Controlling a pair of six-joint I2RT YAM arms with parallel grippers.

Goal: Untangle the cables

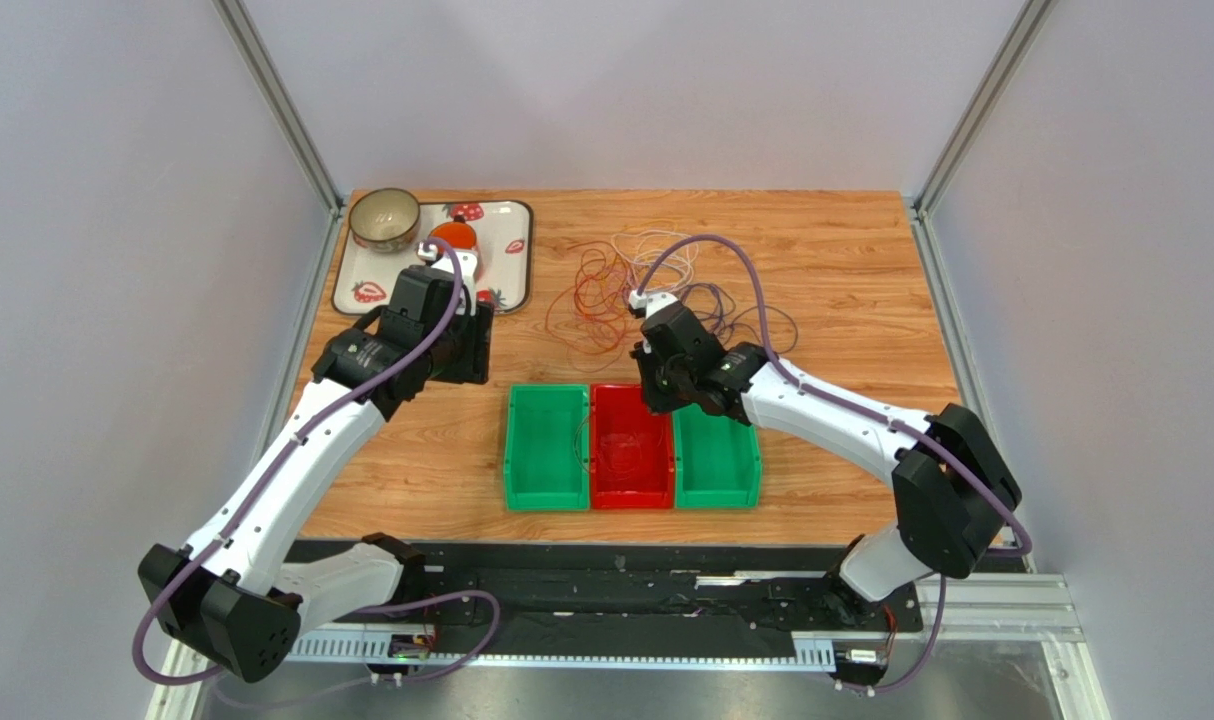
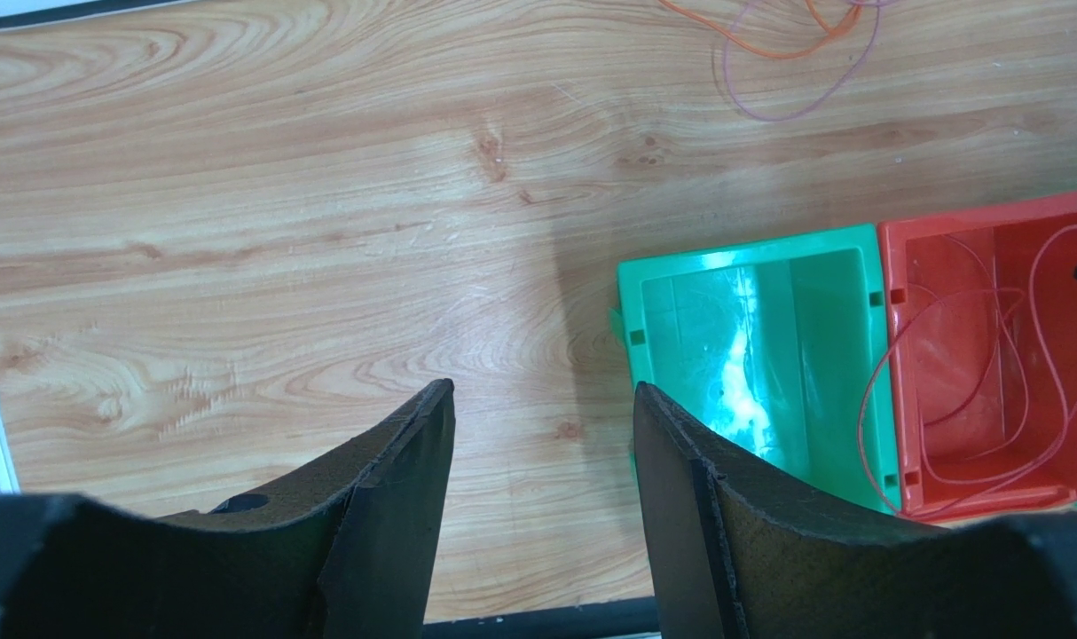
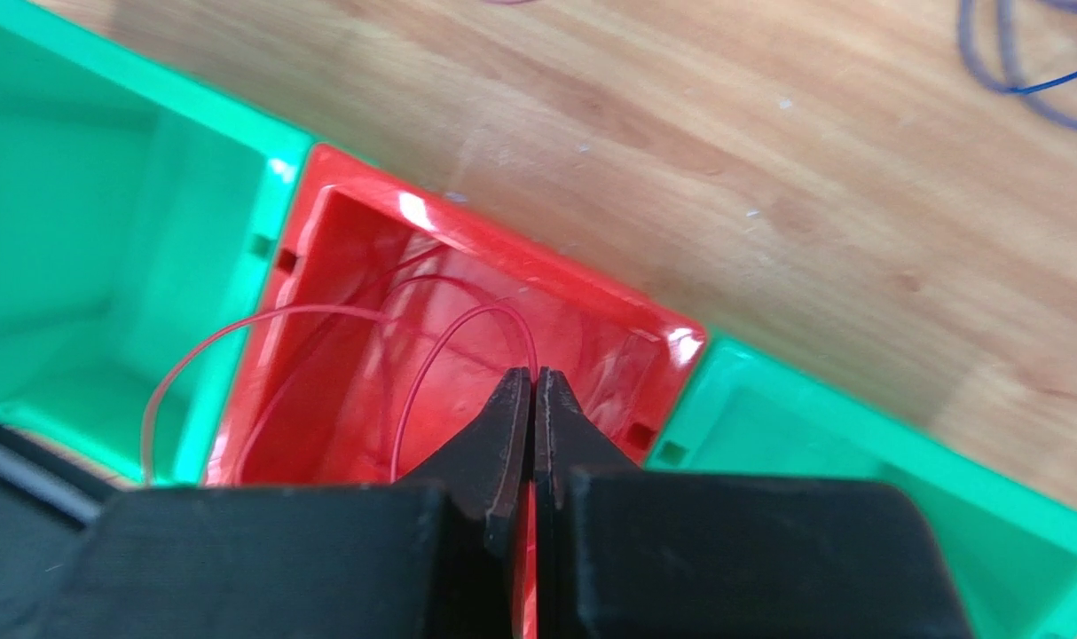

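Note:
The loop of the thin red cable is hanging over the green bin's rim (image 2: 865, 416). Next, my right gripper moves the loop back into the red bin (image 1: 631, 462) before it opens.
The cables (image 1: 628, 285) lie as a loose tangle of orange-red, dark and pale wires at the table's far middle. The left wrist view shows their near loops (image 2: 771, 53) at its top edge. A thin red cable (image 3: 484, 309) loops inside the red bin (image 3: 371, 213) and runs up to the tips of my right gripper (image 3: 532, 377), which is shut on it above that bin (image 1: 631, 488). My left gripper (image 2: 544, 393) hangs open over bare wood, just left of the left green bin (image 2: 757, 260), with nothing between its fingers.
Three bins stand in a row at the near middle: green (image 1: 547, 495), red, green (image 1: 718, 495). A patterned tray (image 1: 516, 255) with a bowl (image 1: 383, 219) and a red item sits at the far left, behind my left arm.

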